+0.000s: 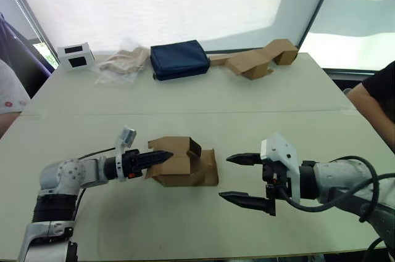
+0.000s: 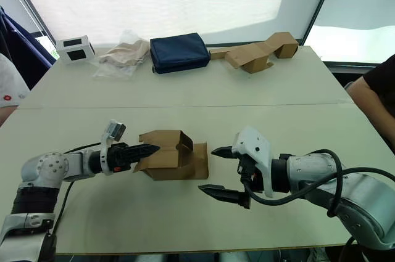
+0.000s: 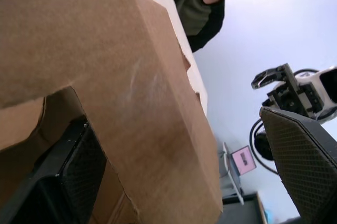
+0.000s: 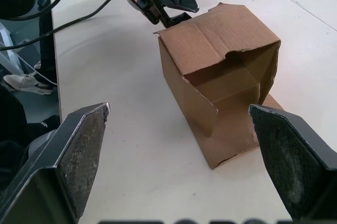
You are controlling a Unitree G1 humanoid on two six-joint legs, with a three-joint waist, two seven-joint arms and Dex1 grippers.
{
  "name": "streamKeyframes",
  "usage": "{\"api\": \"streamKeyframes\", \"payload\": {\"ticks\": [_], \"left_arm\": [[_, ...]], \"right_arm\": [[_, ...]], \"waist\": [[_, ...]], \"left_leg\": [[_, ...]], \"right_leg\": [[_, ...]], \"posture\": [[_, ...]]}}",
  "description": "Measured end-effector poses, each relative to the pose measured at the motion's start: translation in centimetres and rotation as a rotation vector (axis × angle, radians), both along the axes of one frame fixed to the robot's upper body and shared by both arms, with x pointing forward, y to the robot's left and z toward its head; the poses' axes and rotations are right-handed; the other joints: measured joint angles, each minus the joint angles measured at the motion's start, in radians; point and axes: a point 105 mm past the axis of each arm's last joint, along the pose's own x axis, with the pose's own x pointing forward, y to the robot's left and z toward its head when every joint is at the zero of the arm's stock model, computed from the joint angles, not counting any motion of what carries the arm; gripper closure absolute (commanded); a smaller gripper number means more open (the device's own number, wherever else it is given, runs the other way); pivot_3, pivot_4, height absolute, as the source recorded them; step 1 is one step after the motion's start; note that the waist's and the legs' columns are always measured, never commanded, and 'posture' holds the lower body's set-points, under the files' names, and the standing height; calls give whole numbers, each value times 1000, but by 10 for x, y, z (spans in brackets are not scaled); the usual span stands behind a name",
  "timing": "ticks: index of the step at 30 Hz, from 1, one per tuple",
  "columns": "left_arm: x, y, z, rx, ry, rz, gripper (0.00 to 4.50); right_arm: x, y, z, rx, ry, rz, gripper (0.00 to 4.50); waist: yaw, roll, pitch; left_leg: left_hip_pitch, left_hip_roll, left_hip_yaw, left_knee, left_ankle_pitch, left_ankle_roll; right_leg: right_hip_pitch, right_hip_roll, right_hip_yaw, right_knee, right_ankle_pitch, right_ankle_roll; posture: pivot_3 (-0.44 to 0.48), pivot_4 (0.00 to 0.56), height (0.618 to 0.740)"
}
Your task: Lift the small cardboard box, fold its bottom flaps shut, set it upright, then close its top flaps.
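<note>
The flap [image 1: 207, 167] sticks out from a crease at the box's open end [image 1: 191, 175]. It will swing in and stay closed when I push it.
The small cardboard box [image 1: 176, 162] lies on its side on the table, near the front. Its open end faces right, and one flap [image 1: 208, 166] lies flat on the table beside it. My left gripper [image 1: 166, 156] is at the box's left end, open. A cardboard wall stands between its fingers, with one finger [image 3: 73, 174] inside the box and the other outside. My right gripper [image 1: 225, 177] hovers just right of the box, open wide with nothing between its fingers. The right wrist view looks into the box's [image 4: 210, 71] hollow end.
Along the far edge are a white box with black panels [image 1: 76, 55], a plastic bag [image 1: 123, 61], a navy pouch [image 1: 179, 58] and bent brown cardboard pieces [image 1: 259, 58]. A person [image 1: 378, 102] sits at the right edge, and another person's sleeve [image 1: 9, 92] is at the left.
</note>
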Motion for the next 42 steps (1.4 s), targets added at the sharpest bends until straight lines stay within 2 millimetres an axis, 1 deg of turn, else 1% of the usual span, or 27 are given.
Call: {"api": "streamKeyframes", "payload": {"ticks": [4, 11, 13, 14, 17, 18, 21, 23, 24, 29, 32, 34, 36, 38, 39, 41, 42], "left_arm": [[3, -4, -3, -29, 4, 9, 0], [8, 5, -12, -45, 47, 47, 0], [10, 7, -11, -52, 45, 52, 393], [11, 5, -9, -57, 37, 45, 694], [12, 2, -3, -70, 18, 25, 1860], [12, 0, -3, -74, 18, 22, 2336], [12, -8, -4, -79, 30, 6, 3575], [11, -13, -3, -81, 30, -2, 4273], [10, -14, -3, -76, 30, -9, 4438], [9, -15, -1, -67, 10, -12, 4438], [13, -9, 5, -57, -37, 11, 4438], [18, -5, 12, -37, -87, 30, 4438], [27, -3, 33, -9, -193, 42, 4438], [37, -3, 71, 4, -355, 56, 4438], [39, -3, 85, 6, -417, 58, 4438], [41, -3, 104, 32, -524, 59, 4500], [43, -4, 109, 46, -554, 58, 4500]], "right_arm": [[1, 0, -1, -7, -1, -6, 69], [3, 1, 2, -10, -20, -11, 69], [3, 2, 2, -15, -22, -8, 0], [4, 3, 3, -17, -27, -7, 0], [4, 4, 2, -22, -25, -6, 0], [4, 4, 1, -24, -19, -5, 0], [3, 5, 0, -26, -8, -4, 0], [3, 5, -1, -27, -7, -6, 0], [3, 5, -1, -28, -6, -7, 0], [3, 4, -3, -29, 6, -12, 0], [3, 4, -3, -23, 9, -15, 0], [7, 4, 0, 14, 4, -39, 0], [20, 3, 9, 108, -19, -95, 0], [39, -1, 22, 205, -57, -180, 0], [46, -4, 27, 236, -75, -212, 0], [63, -10, 37, 294, -104, -293, 548], [72, -12, 41, 325, -121, -331, 713]], "waist": [[-3, 0, 0], [-1, 0, 0], [-1, 0, 0], [-1, 0, 0], [-1, 0, 0], [-1, 0, 0], [-1, 0, 0], [-1, 0, 0], [-1, 0, 0], [-2, 0, 0], [-2, 0, 0], [-1, 0, 0], [0, -1, 0], [1, -1, 0], [0, 0, 0], [-3, 0, 0], [-5, 0, 0]], "left_leg": [[0, 0, 0, 0, 0, 0], [0, 0, 0, 0, 0, 0], [0, 0, 0, 0, 0, 0], [0, 0, 0, 0, 0, 0], [0, 0, 0, 0, 0, 0], [0, 0, 0, 0, 0, 0], [0, 0, 0, 0, 0, 0], [0, 0, 0, 0, 0, 0], [0, 0, 0, 0, 0, 0], [0, 0, 0, 0, 0, 0], [0, 0, 0, 0, 0, 0], [0, 0, 0, 0, 0, 0], [0, 0, 0, 0, 0, -1], [0, -1, 0, 0, 1, -1], [0, -1, 1, 0, 0, -1], [0, -2, 1, 0, 0, -1], [0, -1, 2, 0, 0, -1]], "right_leg": [[0, 0, 0, 0, 0, 0], [0, 0, 0, 0, 0, 0], [0, 0, 0, 0, 0, 0], [0, 0, 0, 0, 0, 0], [0, 0, 0, 0, 0, 0], [0, 0, 0, 0, 0, 0], [0, 0, 0, 0, 0, 0], [0, 0, 0, 0, 0, 0], [0, 0, 0, 0, 0, 0], [0, 0, 0, 0, 0, 0], [0, 0, 0, 0, 0, 0], [0, 0, 0, 0, 0, 0], [0, 0, 0, 0, 0, 0], [0, 0, 0, 0, 0, 0], [0, 0, 0, 0, 0, 0], [0, 0, 0, 0, 0, 0], [-1, 0, 0, 0, 0, 0]], "posture": [[0, 150, 740], [0, 150, 740], [0, 150, 740], [0, 150, 740], [0, 150, 740], [0, 150, 740], [0, 150, 740], [0, 150, 740], [0, 150, 740], [0, 150, 740], [0, 150, 740], [0, 150, 740], [0, 150, 740], [0, 150, 740], [0, 150, 740], [0, 150, 740], [0, 150, 740]]}}
